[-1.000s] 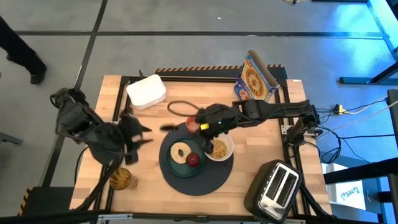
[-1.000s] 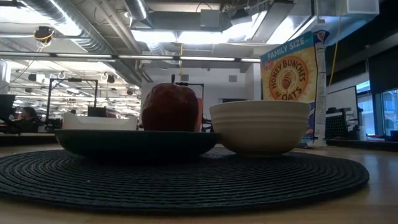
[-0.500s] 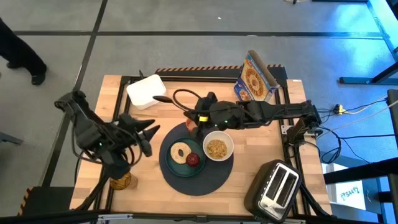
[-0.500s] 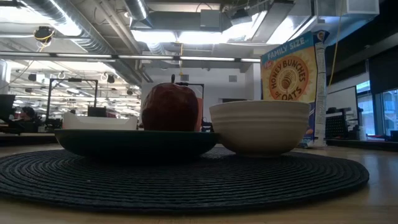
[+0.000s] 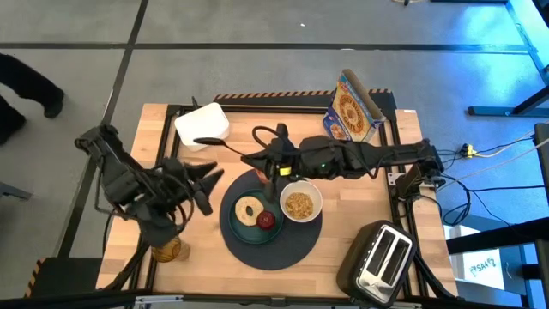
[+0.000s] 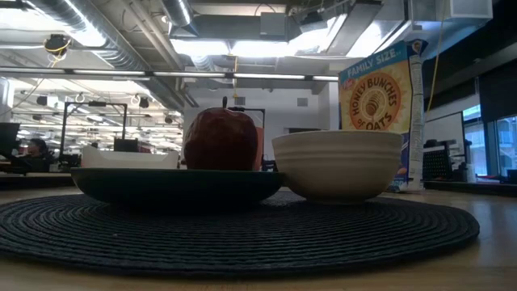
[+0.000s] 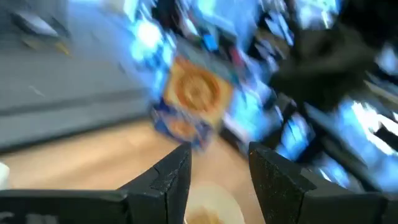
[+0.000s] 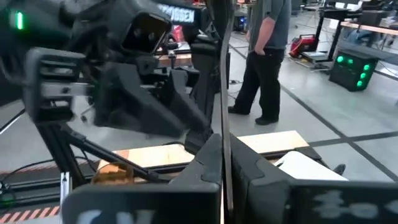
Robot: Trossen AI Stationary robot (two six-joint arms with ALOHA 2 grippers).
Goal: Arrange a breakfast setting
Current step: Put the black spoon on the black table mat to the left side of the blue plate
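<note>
My right gripper is holding the cutlery's thin handle [image 5: 234, 151] from across the mat, so my left gripper should grab the cutlery's loose end [image 5: 208, 141] and bring it down next to the plate.
The round dark-navy mat [image 5: 283, 249] lies at the table's middle. On it, the teal plate [image 5: 238, 225] carries the bagel [image 5: 250, 209] and the small red apple [image 5: 267, 220]. The white bowl [image 5: 300, 204] of cereal stands beside the plate on its right. The small orange cup [image 5: 264, 175] stands at the mat's far edge. My right gripper [image 5: 257, 158] hovers above the cup, shut on a thin dark piece of cutlery [image 5: 225, 148]. My left gripper [image 5: 208, 183] is open and empty, left of the mat. The low view shows the apple [image 6: 222, 139], the bowl [image 6: 338, 164] and the plate [image 6: 178, 184], but no gripper. My right gripper pinches the cutlery's thin handle [image 8: 224, 144] between its two shut fingers. The fingers lie level, coming from the table's right, with the handle running on along them. The cutlery is clear of the table, its free end [image 5: 206, 140] pointing toward the white box.
A white box [image 5: 203, 124] stands at the far left, a cereal box [image 5: 352, 107] at the far right, a toaster [image 5: 382, 253] at the near right and an amber glass [image 5: 167, 249] at the near left. A person [image 8: 267, 56] stands beyond the table.
My right gripper has risen from beside the cup and gone a little toward the table's left and far edges, staying shut on the cutlery. The cutlery's free end has swung from near the mat's left edge toward the white box. My left gripper has edged toward the mat.
</note>
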